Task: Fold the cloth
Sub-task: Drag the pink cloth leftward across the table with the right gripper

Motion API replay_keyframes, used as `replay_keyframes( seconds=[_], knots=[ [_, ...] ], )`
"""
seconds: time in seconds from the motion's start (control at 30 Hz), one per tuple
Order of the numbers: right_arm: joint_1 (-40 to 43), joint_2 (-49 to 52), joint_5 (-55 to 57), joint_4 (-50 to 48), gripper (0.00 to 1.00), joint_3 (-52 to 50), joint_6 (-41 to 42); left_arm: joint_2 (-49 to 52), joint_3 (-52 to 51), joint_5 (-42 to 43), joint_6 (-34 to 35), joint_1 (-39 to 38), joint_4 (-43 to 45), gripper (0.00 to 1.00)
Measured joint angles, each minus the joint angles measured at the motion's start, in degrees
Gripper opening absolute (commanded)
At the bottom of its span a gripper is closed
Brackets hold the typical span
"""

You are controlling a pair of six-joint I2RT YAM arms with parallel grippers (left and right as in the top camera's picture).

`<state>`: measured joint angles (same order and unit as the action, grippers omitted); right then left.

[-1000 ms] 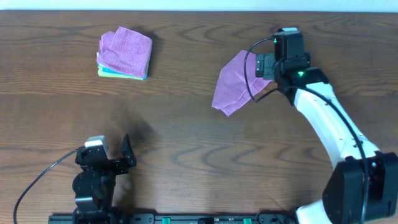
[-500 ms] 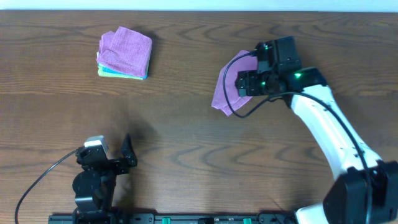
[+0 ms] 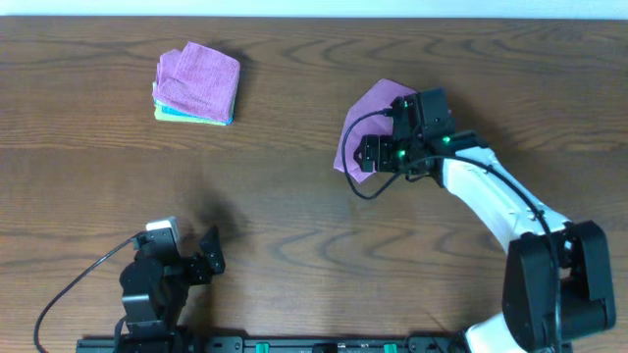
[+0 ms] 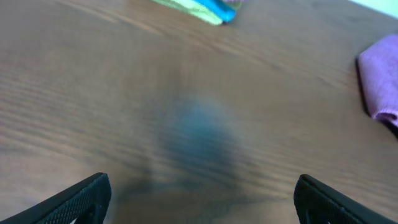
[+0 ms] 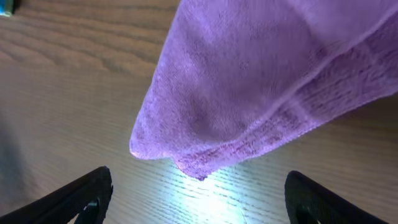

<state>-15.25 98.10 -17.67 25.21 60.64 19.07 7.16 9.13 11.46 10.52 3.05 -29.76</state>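
The purple cloth is doubled over itself (image 5: 267, 118) and far from my left gripper. My right gripper should pull the cloth open toward the table's middle (image 3: 299, 132) before I fold it.
A purple cloth (image 3: 365, 123) lies folded on the wooden table, right of centre. In the right wrist view it (image 5: 261, 81) fills the upper frame, its folded corner pointing toward me. My right gripper (image 3: 369, 154) hovers over the cloth's near edge, open and empty; both fingertips (image 5: 199, 199) show wide apart below the cloth corner. My left gripper (image 3: 208, 257) sits at the front left, open and empty, its fingertips (image 4: 199, 199) spread over bare table. The cloth's edge also shows at the right of the left wrist view (image 4: 380, 81).
A stack of folded cloths (image 3: 196, 83), purple on top with blue and green beneath, lies at the back left; its edge shows in the left wrist view (image 4: 199, 7). Black cables hang from both arms.
My right gripper has moved left and toward the front, from the cloth's far right side to over its near edge. The left arm has shifted slightly to the right.
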Motion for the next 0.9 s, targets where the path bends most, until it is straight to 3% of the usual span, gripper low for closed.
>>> replay_keyframes(
  seconds=[0.37, 0.9],
  knots=[
    [0.0, 2.2, -0.9, -11.9, 0.86, -4.6, 5.7, 3.8, 0.0, 0.7, 0.0, 0.0, -0.2, 0.95],
    [-0.2, 7.6, -2.6, -20.5, 0.74, -4.8, 9.7, 3.9, 0.0, 0.8, 0.0, 0.0, -0.1, 0.95]
  ],
)
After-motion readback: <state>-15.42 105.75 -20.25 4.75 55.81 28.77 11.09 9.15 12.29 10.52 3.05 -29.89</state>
